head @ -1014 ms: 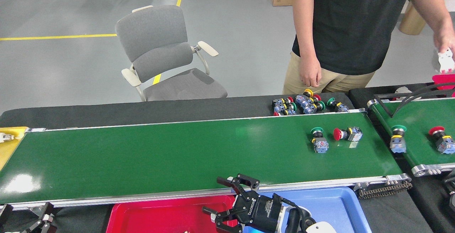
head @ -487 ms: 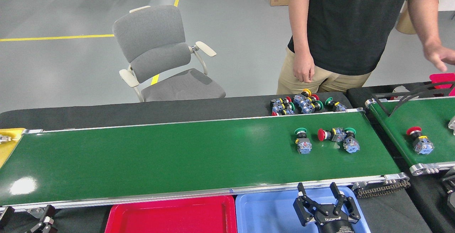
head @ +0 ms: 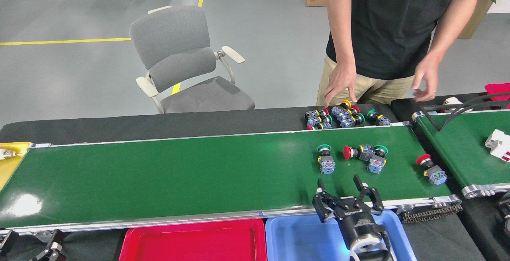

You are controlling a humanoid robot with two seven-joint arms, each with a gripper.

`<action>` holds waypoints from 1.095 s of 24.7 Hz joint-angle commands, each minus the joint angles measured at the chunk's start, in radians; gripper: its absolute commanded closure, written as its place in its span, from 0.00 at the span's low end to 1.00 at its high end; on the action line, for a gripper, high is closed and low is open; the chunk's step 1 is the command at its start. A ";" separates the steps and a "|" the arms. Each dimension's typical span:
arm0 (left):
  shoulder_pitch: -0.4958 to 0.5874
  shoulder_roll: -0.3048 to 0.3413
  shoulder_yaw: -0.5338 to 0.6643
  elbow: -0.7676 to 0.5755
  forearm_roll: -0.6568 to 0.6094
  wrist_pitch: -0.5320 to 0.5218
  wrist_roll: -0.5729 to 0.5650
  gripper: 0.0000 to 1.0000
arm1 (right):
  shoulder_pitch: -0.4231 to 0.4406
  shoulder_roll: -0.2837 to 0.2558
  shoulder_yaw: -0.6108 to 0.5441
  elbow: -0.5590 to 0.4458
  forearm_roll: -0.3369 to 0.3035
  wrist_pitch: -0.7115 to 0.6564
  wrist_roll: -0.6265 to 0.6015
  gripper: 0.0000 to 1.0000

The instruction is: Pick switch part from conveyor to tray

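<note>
Switch parts are bunched up at the conveyor's chain end. The conveyor will keep moving parts toward the yellow tray when I pick up the green-capped one.
The conveyor spans the head view. Toward its right end lie several switch parts: a green-capped one, a red-capped one touching another green-capped one, and a red-capped one near the right end. My right gripper is open, above the belt's front rail, just in front of the green-capped part and holding nothing. The blue tray lies under my right wrist, and a red tray sits to its left. My left gripper barely shows at the bottom left.
A person stands behind the belt, one hand over a pile of switches on the black table. A second green belt at the right carries a white part. A yellow tray sits at the far left. A grey chair stands behind.
My right gripper moved forward from over the blue tray to the belt's front edge. The switch parts drifted left, and a red-capped one came onto the conveyor's right end. The person's hands dropped lower.
</note>
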 commanded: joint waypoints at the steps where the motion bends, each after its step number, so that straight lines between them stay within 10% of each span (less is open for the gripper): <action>1: -0.004 0.005 0.001 -0.011 -0.002 0.004 0.003 0.00 | -0.054 0.018 0.014 0.042 -0.002 0.041 0.000 0.02; 4: -0.006 0.006 0.001 -0.011 -0.002 0.004 0.003 0.00 | -0.105 0.047 0.016 0.126 -0.002 0.043 0.000 0.04; 9: -0.006 0.008 0.001 -0.008 -0.002 0.004 0.003 0.00 | -0.128 0.038 0.053 0.154 0.000 0.033 0.001 0.76; 15: -0.007 0.006 -0.005 -0.006 -0.002 0.004 0.003 0.00 | -0.122 0.024 0.088 0.146 -0.005 0.010 0.003 0.91; 22: -0.007 0.006 0.004 -0.006 0.002 0.004 0.003 0.00 | 0.055 -0.039 0.132 -0.159 -0.006 -0.625 -0.050 0.85; 23: -0.007 0.006 0.006 -0.006 0.003 0.004 0.003 0.00 | 0.073 -0.060 0.132 -0.193 -0.006 -0.769 -0.051 0.76; 25: -0.007 0.006 0.004 -0.006 0.003 0.005 0.003 0.00 | 0.078 -0.057 0.135 -0.199 -0.006 -0.890 -0.050 0.03; 27: -0.009 0.008 -0.003 -0.008 0.003 0.007 0.003 0.00 | 0.082 -0.048 0.163 -0.194 -0.003 -0.890 -0.042 0.00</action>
